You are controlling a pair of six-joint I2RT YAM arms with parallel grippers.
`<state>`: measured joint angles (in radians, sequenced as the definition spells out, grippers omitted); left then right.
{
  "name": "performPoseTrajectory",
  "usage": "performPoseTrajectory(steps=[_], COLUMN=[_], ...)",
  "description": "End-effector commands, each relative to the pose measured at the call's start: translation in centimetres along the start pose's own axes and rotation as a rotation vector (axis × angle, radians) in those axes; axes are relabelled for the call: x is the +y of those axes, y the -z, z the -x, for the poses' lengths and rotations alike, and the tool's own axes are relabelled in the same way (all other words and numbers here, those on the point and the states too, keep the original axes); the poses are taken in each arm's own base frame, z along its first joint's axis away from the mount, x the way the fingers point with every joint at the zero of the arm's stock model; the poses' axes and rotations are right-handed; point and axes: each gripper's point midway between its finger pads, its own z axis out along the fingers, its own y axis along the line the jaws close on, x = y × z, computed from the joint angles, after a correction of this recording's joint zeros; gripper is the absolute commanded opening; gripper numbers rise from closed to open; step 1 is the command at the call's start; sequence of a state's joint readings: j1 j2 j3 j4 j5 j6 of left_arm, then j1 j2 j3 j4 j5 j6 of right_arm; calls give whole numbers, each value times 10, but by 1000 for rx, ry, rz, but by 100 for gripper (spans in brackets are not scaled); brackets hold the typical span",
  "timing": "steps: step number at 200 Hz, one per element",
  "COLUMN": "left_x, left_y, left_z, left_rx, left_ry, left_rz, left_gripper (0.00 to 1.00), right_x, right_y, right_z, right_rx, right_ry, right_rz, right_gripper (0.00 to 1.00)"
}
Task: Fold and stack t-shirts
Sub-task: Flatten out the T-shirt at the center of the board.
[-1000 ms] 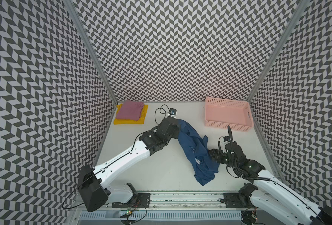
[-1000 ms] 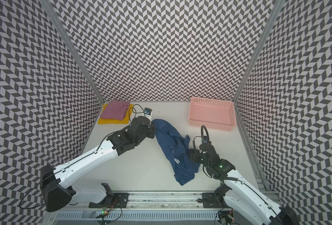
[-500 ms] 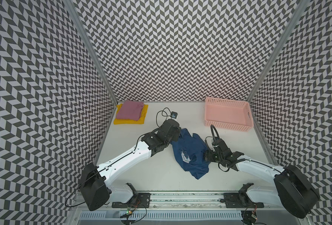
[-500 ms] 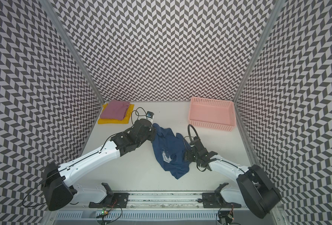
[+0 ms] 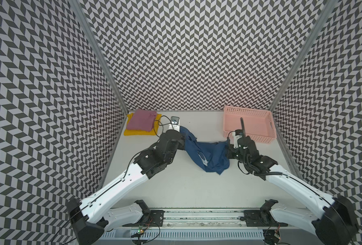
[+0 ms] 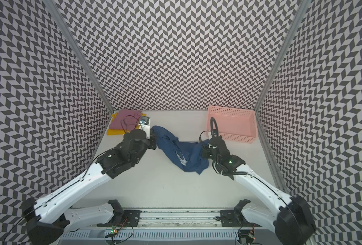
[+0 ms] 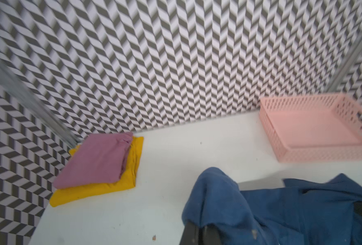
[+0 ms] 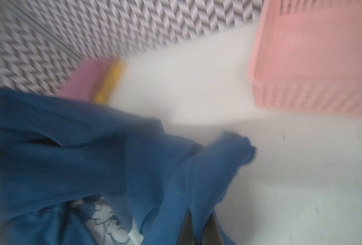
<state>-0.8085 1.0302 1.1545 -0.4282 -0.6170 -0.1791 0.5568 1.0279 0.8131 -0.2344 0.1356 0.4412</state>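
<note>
The navy blue t-shirt hangs crumpled (image 5: 202,156) from both grippers, so I should draw it toward the front edge (image 5: 201,188), lay it down and regrasp with my right gripper.
The navy blue t-shirt (image 5: 205,152) (image 6: 182,152) hangs crumpled and stretched between both grippers above mid-table, with a bit of its pale print (image 5: 203,160) showing. My left gripper (image 5: 184,133) (image 6: 154,136) (image 7: 203,228) is shut on its back-left end. My right gripper (image 5: 229,146) (image 6: 204,146) (image 8: 199,220) is shut on its right end; the right wrist view is blurred. A folded mauve-pink t-shirt (image 5: 142,119) (image 7: 97,161) lies on a folded yellow t-shirt (image 5: 139,132) (image 7: 99,191) in the back left corner.
A pink perforated basket (image 5: 248,135) (image 6: 231,137) (image 7: 324,154) stands at the back right, close behind my right gripper, with nothing showing inside it. Patterned walls close in the table at the left, back and right. The arm bases sit on a rail at the front edge.
My right gripper has shut on the navy shirt and pulled right and back toward the basket. The left gripper shifted left. The shirt went from a bunched heap to stretched between them.
</note>
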Motion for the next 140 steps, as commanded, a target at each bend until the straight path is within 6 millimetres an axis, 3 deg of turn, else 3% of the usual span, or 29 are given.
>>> performPoseTrajectory(steps=[1, 12, 26, 57, 90, 115, 121, 132, 138, 140], left_x=[45, 56, 66, 69, 58, 39, 34, 30, 31, 31], left_y=[61, 82, 101, 119, 108, 89, 84, 75, 72, 72], left_z=[79, 91, 101, 101, 61, 14, 2, -21, -32, -34], left_rx=[-248, -297, -331, -309, -184, -35, 11, 96, 134, 144], left_ry=[125, 160, 181, 206, 236, 253, 258, 275, 277, 276], left_rz=[47, 31, 16, -44, -95, -145, -151, -130, -112, -106], left_gripper=[0, 0, 0, 0, 0, 0, 13, 54, 89, 95], right_x=[14, 18, 24, 26, 22, 16, 14, 15, 16, 16], right_y=[67, 91, 109, 122, 121, 109, 105, 100, 98, 98], right_z=[83, 95, 95, 55, -3, -26, -29, -30, -31, -31], right_rx=[-305, -349, -343, -170, -10, 61, 69, 82, 90, 92], right_ry=[19, 26, 44, 34, -49, -69, -69, -61, -59, -58], right_rz=[30, 58, 105, 174, 250, 238, 227, 222, 224, 224], right_gripper=[0, 0, 0, 0, 1, 0, 0, 0, 0, 0])
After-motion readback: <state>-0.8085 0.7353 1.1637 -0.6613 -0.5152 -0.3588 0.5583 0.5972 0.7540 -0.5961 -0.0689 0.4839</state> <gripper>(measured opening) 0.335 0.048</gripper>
